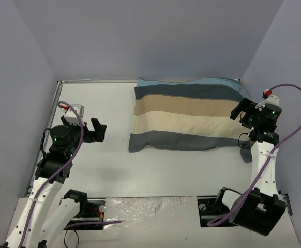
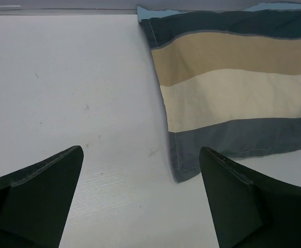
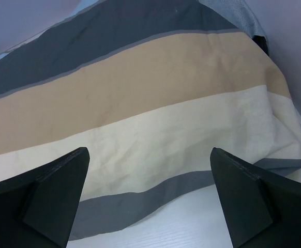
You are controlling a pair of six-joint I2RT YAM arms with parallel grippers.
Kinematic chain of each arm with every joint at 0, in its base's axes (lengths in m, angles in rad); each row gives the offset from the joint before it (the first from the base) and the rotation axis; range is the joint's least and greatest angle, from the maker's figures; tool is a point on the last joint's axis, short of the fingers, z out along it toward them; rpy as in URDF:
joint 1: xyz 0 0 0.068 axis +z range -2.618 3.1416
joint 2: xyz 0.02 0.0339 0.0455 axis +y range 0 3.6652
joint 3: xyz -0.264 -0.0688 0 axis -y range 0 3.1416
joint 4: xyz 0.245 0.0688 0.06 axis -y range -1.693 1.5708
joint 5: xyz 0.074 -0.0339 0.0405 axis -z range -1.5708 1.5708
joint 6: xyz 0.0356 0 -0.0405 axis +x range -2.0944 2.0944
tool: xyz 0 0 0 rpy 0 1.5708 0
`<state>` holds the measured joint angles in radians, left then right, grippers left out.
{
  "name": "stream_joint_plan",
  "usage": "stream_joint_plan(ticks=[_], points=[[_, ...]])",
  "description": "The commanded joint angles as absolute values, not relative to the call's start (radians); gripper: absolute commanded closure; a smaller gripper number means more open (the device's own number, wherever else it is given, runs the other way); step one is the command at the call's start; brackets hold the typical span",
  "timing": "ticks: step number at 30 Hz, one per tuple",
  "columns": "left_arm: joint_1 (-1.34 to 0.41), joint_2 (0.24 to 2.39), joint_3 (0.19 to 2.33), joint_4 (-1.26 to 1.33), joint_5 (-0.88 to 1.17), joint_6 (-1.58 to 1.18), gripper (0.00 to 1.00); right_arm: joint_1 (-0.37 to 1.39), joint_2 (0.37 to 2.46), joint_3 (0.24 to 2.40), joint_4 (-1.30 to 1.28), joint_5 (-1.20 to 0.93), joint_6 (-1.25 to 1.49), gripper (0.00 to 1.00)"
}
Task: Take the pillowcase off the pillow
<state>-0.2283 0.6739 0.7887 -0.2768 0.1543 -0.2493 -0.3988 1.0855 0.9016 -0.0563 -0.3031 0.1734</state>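
I keep moving my open left gripper toward the pillowcase's grey near edge (image 1: 186,148) until it closes on the grey stripe (image 1: 164,140), because that edge lies free beside clear table.
The pillowcase (image 1: 189,114) lies flat at the back right of the white table (image 1: 155,170), striped face up in blue, grey, tan and cream, and it looks empty. No pillow shows inside it. A pale textured patch (image 3: 232,15) shows at the case's far right end; I cannot tell what it is. My left gripper (image 1: 100,130) hovers left of the case's near left corner (image 2: 184,168), open and empty (image 2: 141,150), with bare table between its fingers. My right gripper (image 1: 242,109) sits at the case's right end, open over the cream and grey stripes (image 3: 150,151), touching nothing.
Pale purple-grey walls (image 1: 140,36) close the table in on the left, back and right. The pillowcase's right end lies close to the right wall. A crinkled plastic-covered strip (image 1: 150,206) runs between the two arm bases at the near edge.
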Motion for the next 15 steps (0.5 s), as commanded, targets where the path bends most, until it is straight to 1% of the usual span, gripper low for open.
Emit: stream_joint_plan(ticks=[1, 3, 4, 6, 7, 8, 9, 10, 11, 12, 13, 14, 15], points=[[-0.236, 0.699, 0.819, -0.219, 0.248, -0.290, 0.06, -0.413, 1.042, 0.925, -0.031, -0.354, 0.202, 0.00], [-0.241, 0.738, 0.824, -0.203, 0.305, -0.328, 0.06, -0.414, 1.040, 0.908, -0.022, -0.432, 0.169, 0.00], [-0.241, 0.756, 0.831, -0.193, 0.331, -0.345, 0.06, -0.413, 1.042, 0.896, -0.020, -0.580, 0.090, 0.00], [-0.241, 0.839, 0.850, -0.189, 0.423, -0.400, 0.06, -0.396, 1.040, 0.888, -0.023, -0.780, -0.041, 0.00], [-0.242, 0.871, 0.879, -0.196, 0.454, -0.417, 0.06, -0.379, 1.037, 0.908, -0.097, -0.945, -0.237, 0.00], [-0.241, 0.941, 0.896, -0.205, 0.478, -0.431, 0.06, -0.352, 1.035, 0.929, -0.157, -0.951, -0.311, 0.00], [-0.242, 0.978, 0.911, -0.212, 0.507, -0.451, 0.06, -0.268, 1.025, 0.949, -0.235, -0.910, -0.342, 0.00], [-0.248, 1.012, 0.925, -0.215, 0.561, -0.456, 0.06, -0.221, 1.017, 0.966, -0.276, -0.853, -0.380, 0.00], [-0.259, 1.076, 0.974, -0.276, 0.552, -0.450, 0.06, -0.183, 1.011, 0.988, -0.319, -0.835, -0.526, 0.00], [-0.317, 1.107, 1.004, -0.320, 0.519, -0.401, 0.05, -0.146, 1.000, 0.991, -0.390, -0.848, -0.601, 0.00], [-0.369, 1.130, 1.035, -0.409, 0.418, -0.356, 0.05, -0.141, 0.996, 0.983, -0.396, -0.857, -0.629, 0.00], [-0.437, 1.164, 1.084, -0.444, 0.335, -0.257, 0.05, -0.143, 0.994, 0.962, -0.396, -0.859, -0.647, 0.00], [-0.606, 1.172, 1.095, -0.463, 0.237, -0.203, 0.06, -0.141, 0.997, 0.950, -0.384, -0.839, -0.638, 0.00]])
